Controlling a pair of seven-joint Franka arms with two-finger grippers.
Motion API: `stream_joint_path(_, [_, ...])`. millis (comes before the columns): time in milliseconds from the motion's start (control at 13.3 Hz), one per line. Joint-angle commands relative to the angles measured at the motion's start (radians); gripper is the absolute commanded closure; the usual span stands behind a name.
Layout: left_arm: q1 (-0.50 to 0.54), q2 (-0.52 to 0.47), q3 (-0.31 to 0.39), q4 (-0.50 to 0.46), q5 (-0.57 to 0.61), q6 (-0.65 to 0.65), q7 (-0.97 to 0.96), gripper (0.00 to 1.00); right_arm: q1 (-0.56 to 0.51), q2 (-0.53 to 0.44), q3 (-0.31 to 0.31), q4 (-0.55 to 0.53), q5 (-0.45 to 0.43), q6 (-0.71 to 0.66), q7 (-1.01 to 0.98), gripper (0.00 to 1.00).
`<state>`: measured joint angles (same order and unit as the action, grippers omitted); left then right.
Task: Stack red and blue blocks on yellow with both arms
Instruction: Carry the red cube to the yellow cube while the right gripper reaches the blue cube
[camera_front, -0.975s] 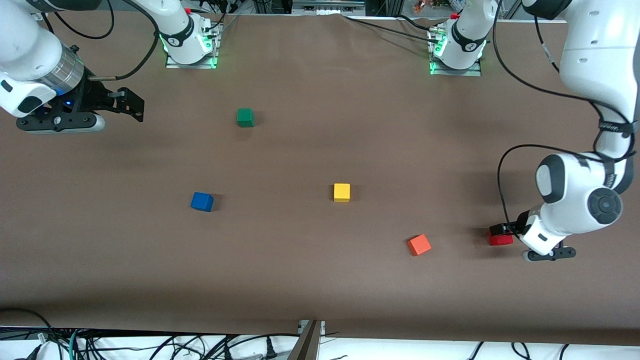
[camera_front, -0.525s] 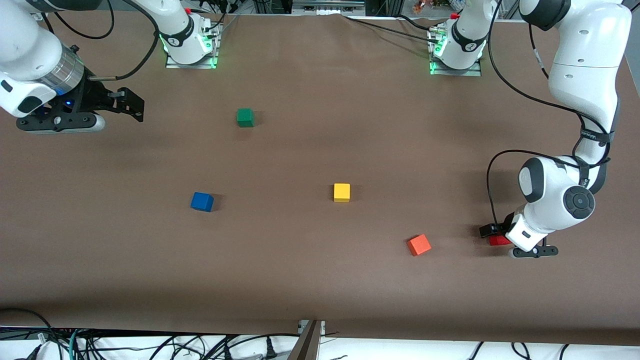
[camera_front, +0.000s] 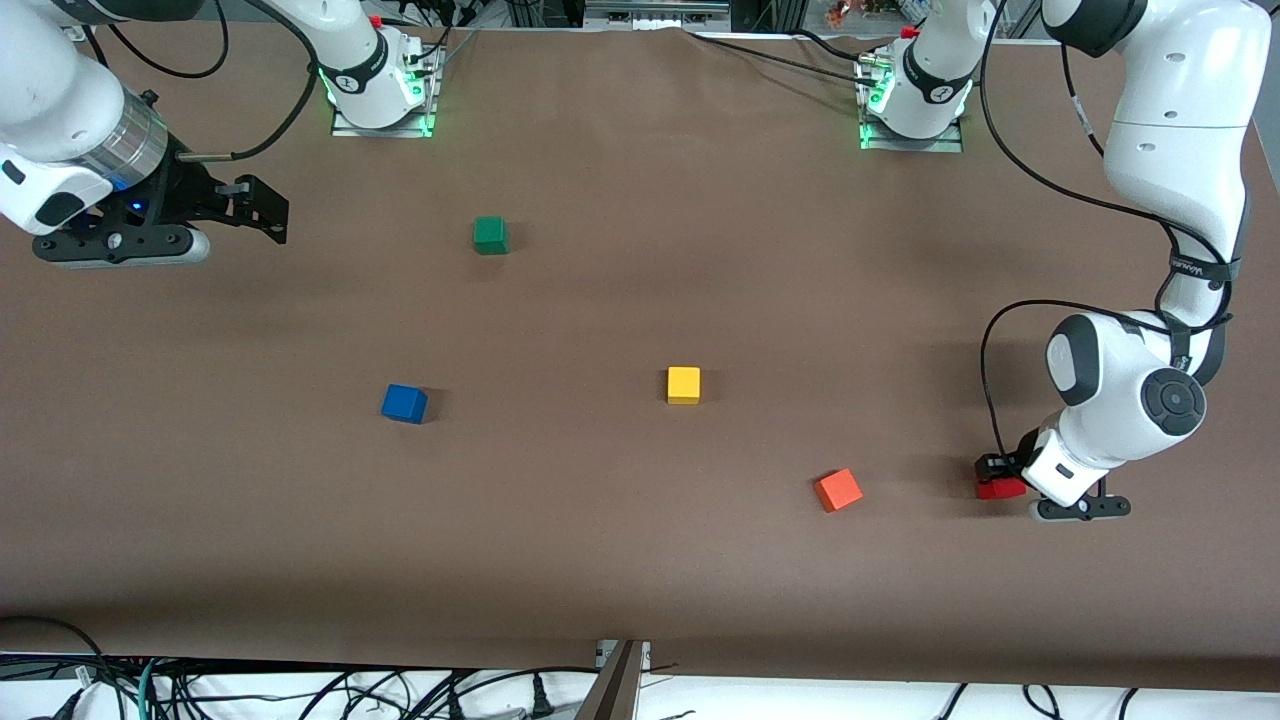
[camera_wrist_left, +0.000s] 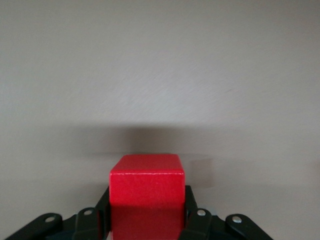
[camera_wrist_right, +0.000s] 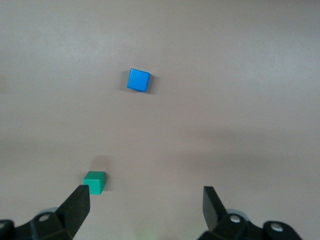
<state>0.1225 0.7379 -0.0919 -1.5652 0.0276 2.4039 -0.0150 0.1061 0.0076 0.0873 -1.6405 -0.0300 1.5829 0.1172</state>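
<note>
The red block (camera_front: 1000, 488) is straight in my left gripper and the yellow block's top (camera_front: 684, 383) is free. I should keep carrying the red block until it rests there.
The red block (camera_front: 1000, 488) is near the left arm's end of the table, and in the left wrist view (camera_wrist_left: 146, 192) it fills the space between the fingers. My left gripper (camera_front: 1003, 478) (camera_wrist_left: 146, 220) is shut on it, low at the table surface. The blue block (camera_front: 404, 403) (camera_wrist_right: 138, 80) lies free toward the right arm's end. The yellow block (camera_front: 684, 385) stands alone near the table's middle. My right gripper (camera_front: 268, 210) (camera_wrist_right: 145, 200) is open and empty, and it waits in the air over the right arm's end of the table.
An orange cube (camera_front: 838, 490) lies between the yellow block and the red block, nearer the front camera. A green cube (camera_front: 490, 235) (camera_wrist_right: 94, 181) sits closer to the robots' bases. Cables hang past the table's front edge.
My left arm's wrist came down a little, and its fingers closed on the red block. The right arm has not moved.
</note>
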Motion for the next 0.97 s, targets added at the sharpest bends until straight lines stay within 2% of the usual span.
stream_joint_path(0, [-0.110, -0.052, 0.006, 0.075, -0.003, -0.121, -0.043, 1.00, -0.013, -0.003, 0.012, 0.008, 0.002, -0.009, 0.005, 0.00])
stream_joint_path(150, [-0.212, -0.052, 0.007, 0.167, -0.005, -0.237, -0.152, 1.00, -0.013, -0.003, 0.014, 0.008, 0.004, -0.001, 0.005, 0.00])
stream_joint_path(300, [-0.320, -0.043, 0.008, 0.226, 0.005, -0.296, -0.293, 1.00, -0.011, 0.012, 0.014, 0.024, 0.013, 0.043, 0.004, 0.00])
stream_joint_path(450, [-0.412, -0.028, 0.008, 0.226, 0.005, -0.296, -0.324, 1.00, -0.013, 0.022, 0.012, 0.036, 0.013, 0.046, 0.005, 0.00])
stream_joint_path(900, [-0.592, 0.015, 0.014, 0.228, 0.002, -0.298, -0.488, 1.00, -0.003, 0.179, 0.012, 0.064, -0.007, 0.048, 0.007, 0.00])
